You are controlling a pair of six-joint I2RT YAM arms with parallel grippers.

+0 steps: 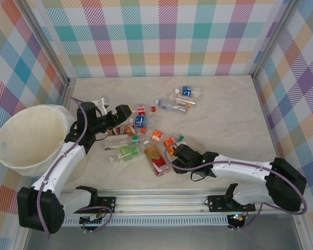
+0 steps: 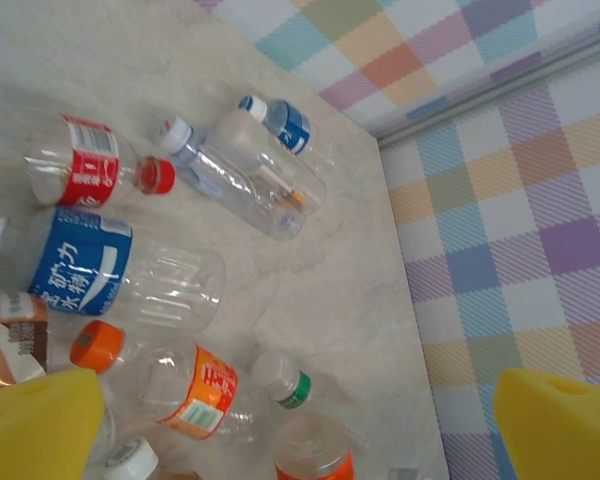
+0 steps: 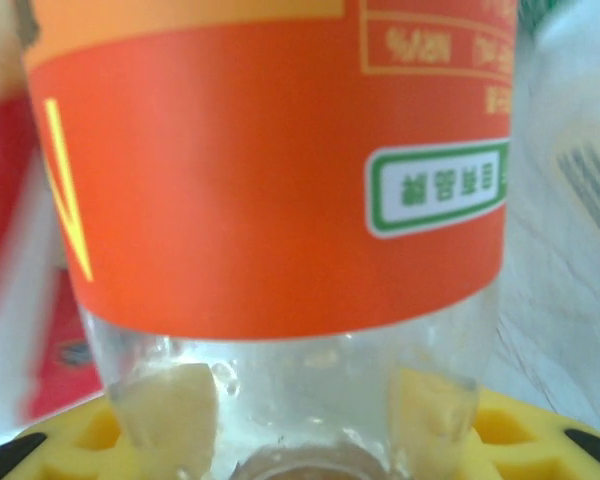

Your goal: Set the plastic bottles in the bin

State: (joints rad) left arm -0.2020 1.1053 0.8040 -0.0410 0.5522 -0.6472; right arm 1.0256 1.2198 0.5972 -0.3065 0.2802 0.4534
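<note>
A green-banded white cap (image 1: 181,138) pokes out, so I expect a clear bottle to stay behind when the robot carries off the orange-labelled bottle in its right gripper (image 1: 171,149).
Several plastic bottles (image 1: 146,130) lie scattered on the pale tabletop. My right gripper (image 1: 173,149) is shut on an orange-labelled bottle (image 1: 170,141). In the right wrist view that bottle's (image 3: 270,170) clear end sits between the yellow fingers (image 3: 170,415) of the gripper (image 3: 300,420), which touch it on both sides. My left gripper (image 1: 124,115) hovers over the left of the pile, open. In its wrist view the gripper (image 2: 300,430) holds nothing; a blue-labelled bottle (image 2: 90,265), a red-labelled one (image 2: 80,165) and an orange-capped one (image 2: 185,385) lie below. The cream bin (image 1: 28,138) stands at the far left.
Checked walls enclose the table on three sides. Two clear bottles (image 1: 172,105) and a blue-labelled one (image 1: 187,91) lie toward the back. A red-labelled bottle of orange drink (image 1: 156,159) lies close to the metal rail (image 1: 161,200) at the near edge.
</note>
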